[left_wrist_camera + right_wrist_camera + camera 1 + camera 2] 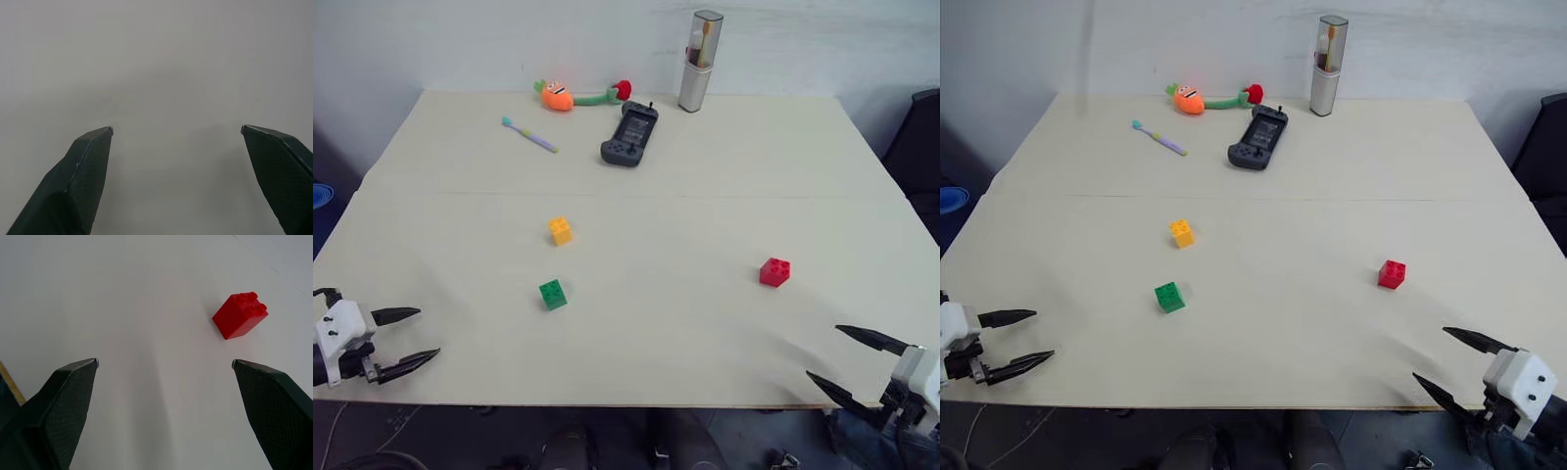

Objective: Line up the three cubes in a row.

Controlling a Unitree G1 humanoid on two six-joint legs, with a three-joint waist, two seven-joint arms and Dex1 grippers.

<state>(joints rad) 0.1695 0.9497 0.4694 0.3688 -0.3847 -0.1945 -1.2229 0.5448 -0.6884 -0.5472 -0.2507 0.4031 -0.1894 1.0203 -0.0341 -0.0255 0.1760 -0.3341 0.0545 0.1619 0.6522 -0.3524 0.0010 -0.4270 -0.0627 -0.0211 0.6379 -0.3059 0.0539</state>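
Next, I take the red cube [774,272] with my right gripper and set it toward the middle [697,302] before my left gripper brings the green cube, because the red cube is far from the green one.
Three studded cubes lie apart on the pale table [636,206]. The yellow cube [561,230] sits left of the middle, with the green cube [553,294] just in front of it. The red cube [774,271] rests well to the right; it is the red cube [240,315] beyond my right fingers in the right wrist view. My left gripper [419,335] hovers open and empty at the front left corner, far from the green cube. My right gripper [823,354] stands open and empty at the front right edge, short of the red cube.
Along the table's back lie an orange plush toy [570,95], a toothbrush [529,134], a dark handheld game console [629,134] and an upright silver toothbrush case [699,61]. A wall rises behind the table. A dark chair [920,147] stands at the right.
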